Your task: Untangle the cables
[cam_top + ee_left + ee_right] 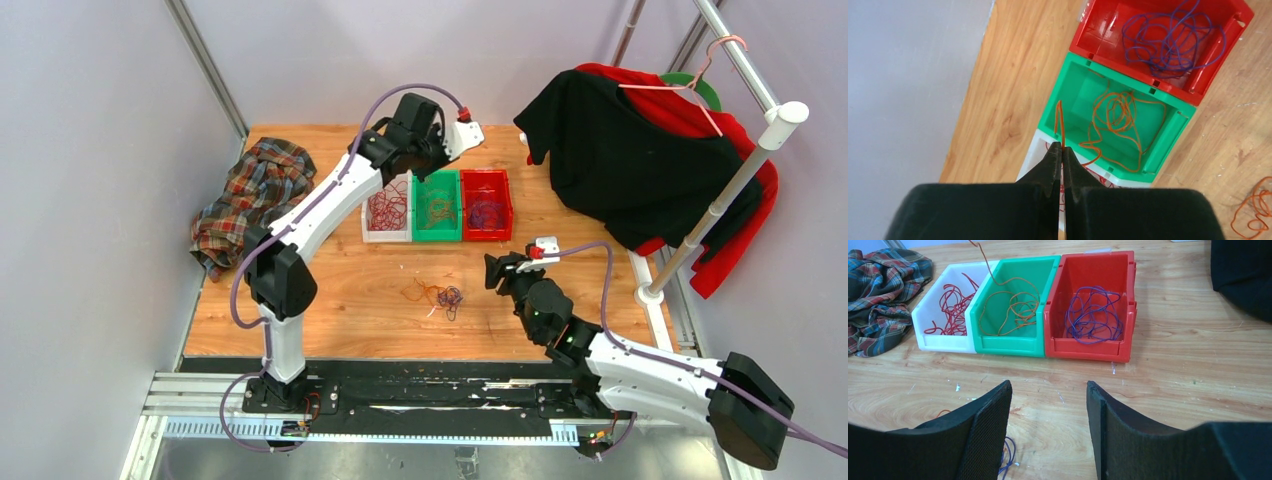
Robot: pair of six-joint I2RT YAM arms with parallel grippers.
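Observation:
The orange cable (989, 271) is hanging clear of the tangle and into the green bin (437, 208). My left gripper goes on down until the end it holds is inside before it lets go.
A small tangle of orange and purple cables (440, 296) lies on the table's middle. Three bins stand behind it: a white bin (387, 234) with dark red cables (950, 302), a green bin (437, 234) with orange cables (1118, 117), a red bin (487, 234) with purple cables (1168, 40). My left gripper (1062, 150) hovers above the white and green bins, shut on an orange cable (1059, 122) that runs down into the green bin. My right gripper (1048, 390) is open and empty just right of the tangle; a purple loop (1007, 455) shows beside its left finger.
A plaid cloth (255, 195) lies at the table's left edge. A black and red garment (640, 170) hangs on a white rack (720, 190) at the back right, over the table's right side. The wall runs along the left and back.

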